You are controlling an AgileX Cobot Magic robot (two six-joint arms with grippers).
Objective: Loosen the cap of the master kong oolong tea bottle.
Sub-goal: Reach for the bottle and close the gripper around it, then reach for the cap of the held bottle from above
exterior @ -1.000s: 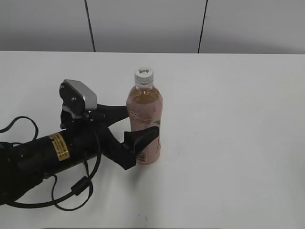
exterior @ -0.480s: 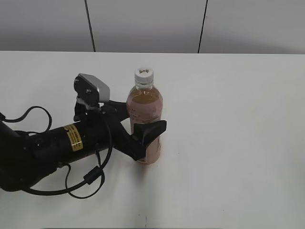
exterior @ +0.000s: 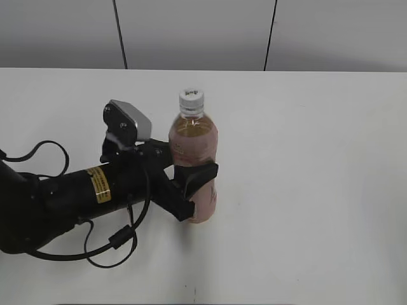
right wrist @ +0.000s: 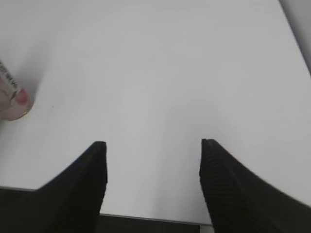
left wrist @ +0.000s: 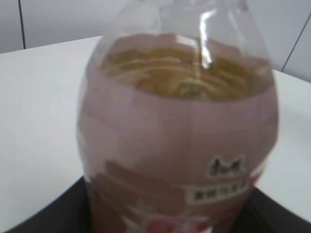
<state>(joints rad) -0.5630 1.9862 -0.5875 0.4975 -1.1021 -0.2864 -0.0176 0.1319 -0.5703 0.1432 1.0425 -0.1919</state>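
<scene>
My left gripper is holding the bottle's middle (exterior: 193, 141), well below the white cap (exterior: 191, 100), so it should tilt the bottle over for my right gripper to twist the cap.
The master kong oolong tea bottle (exterior: 194, 136) stands upright on the white table (exterior: 318, 159). It holds amber tea and wears a pale pink label. Its white cap (exterior: 191, 97) sits on top. My left gripper (exterior: 191, 163) is shut on the bottle's middle from the left, one finger in front and one behind. In the left wrist view the bottle (left wrist: 180, 145) fills the frame between the dark fingers (left wrist: 165, 221); the cap is cut off there. My right gripper (right wrist: 153, 155) is open and empty over bare table, with the bottle's base (right wrist: 10, 99) at the far left edge.
A grey panelled wall (exterior: 197, 32) runs behind the table's far edge. The left arm's body and black cables (exterior: 95, 241) lie across the table's front left. The right arm does not show in the exterior view.
My left gripper moved right around the bottle and its fingers closed onto the bottle's middle. The bottle shifted very slightly right.
</scene>
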